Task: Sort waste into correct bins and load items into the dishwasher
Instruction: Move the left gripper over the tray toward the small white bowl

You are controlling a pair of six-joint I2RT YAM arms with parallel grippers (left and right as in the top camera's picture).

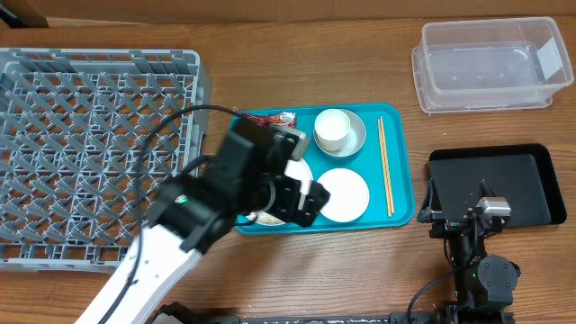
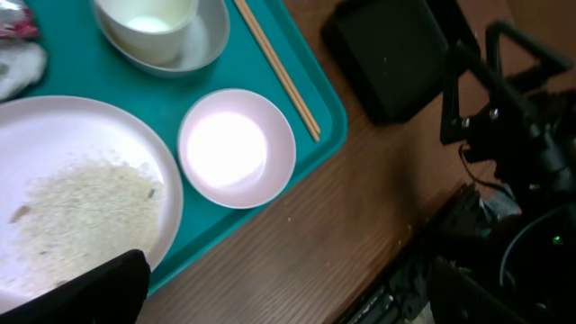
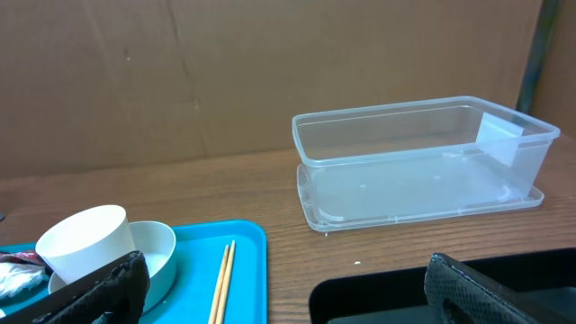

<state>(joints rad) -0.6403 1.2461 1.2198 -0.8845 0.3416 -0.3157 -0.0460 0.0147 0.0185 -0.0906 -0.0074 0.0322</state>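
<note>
The large white plate has loose rice on it, so next my left gripper picks up the empty small white dish by its rim for the dish rack first.
My left gripper hovers open over the large white plate, which carries loose rice grains; one dark finger shows at the plate's edge. Beside the plate on the teal tray lie the small white dish, the white cup standing in the grey-green bowl, and the chopsticks. A red wrapper and a crumpled white scrap sit at the tray's far edge. My right gripper stands open and empty above the black tray.
The grey dish rack fills the left of the table. A clear plastic tub stands at the back right, beyond the black tray. Bare wood lies between the teal tray and the black tray. My left arm hides much of the plate from overhead.
</note>
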